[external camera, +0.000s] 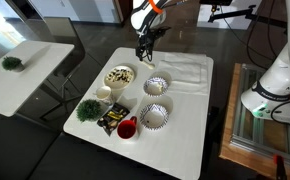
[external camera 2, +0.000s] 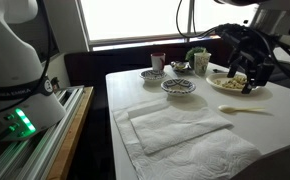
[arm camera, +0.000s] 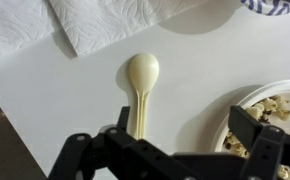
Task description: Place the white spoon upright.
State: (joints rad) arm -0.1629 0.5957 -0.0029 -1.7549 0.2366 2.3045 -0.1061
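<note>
The white spoon's handle (arm camera: 141, 115) lies between my open fingers and clear of the food bowl, so I should keep lowering my gripper until my fingers straddle the handle (external camera 2: 257, 110), and then close it.
The white spoon (arm camera: 142, 78) lies flat on the white table, its bowl pointing away from the wrist camera and its handle running beside the gripper's left finger. It also shows in an exterior view (external camera 2: 247, 108), beside the bowl of food (external camera 2: 230, 83). My gripper (arm camera: 183, 132) is open and empty, hovering just above the spoon's handle. One finger is beside the handle and the other is near the food bowl (arm camera: 275, 115). The gripper shows in both exterior views (external camera: 143, 50) (external camera 2: 248, 80).
A white folded cloth (external camera: 185, 70) (external camera 2: 175, 130) (arm camera: 95, 25) lies next to the spoon. Two patterned bowls (external camera: 156, 86) (external camera: 153, 117), a white cup (external camera: 104, 94), a red cup (external camera: 127, 128) and a small green plant (external camera: 88, 109) stand on the table (external camera: 185, 140).
</note>
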